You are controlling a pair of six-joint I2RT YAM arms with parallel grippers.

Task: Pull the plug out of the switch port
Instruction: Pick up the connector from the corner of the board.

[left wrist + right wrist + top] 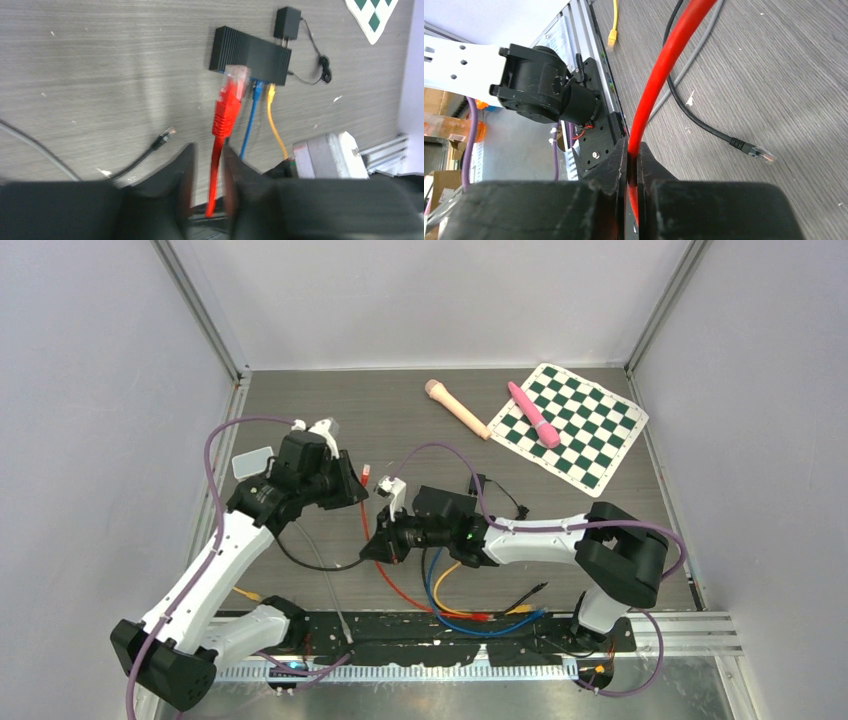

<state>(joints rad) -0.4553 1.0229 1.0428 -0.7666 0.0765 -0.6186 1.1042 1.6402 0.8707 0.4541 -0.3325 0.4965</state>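
Observation:
The red cable [214,170] in my right gripper passes between the open fingers of my left gripper. My left gripper should move back out of the way before my right gripper takes the cable away.
The black switch [250,52] lies on the table with a blue cable [250,120] and a yellow cable [272,120] plugged into it. The red plug [234,85] is out of the switch and held up in the air in front of it; it also shows in the top view [366,474], left of the switch [445,503]. My right gripper [633,150] is shut on the red cable [659,75] below the plug. My left gripper [207,165] is open, and the red cable runs between its fingers, close to the right one.
A loose black plug [164,137] and a grey cable [694,60] lie on the table left of the switch. A power adapter [287,22] sits behind the switch. A checkered mat [570,425] with a pink tool [533,415] is at the back right.

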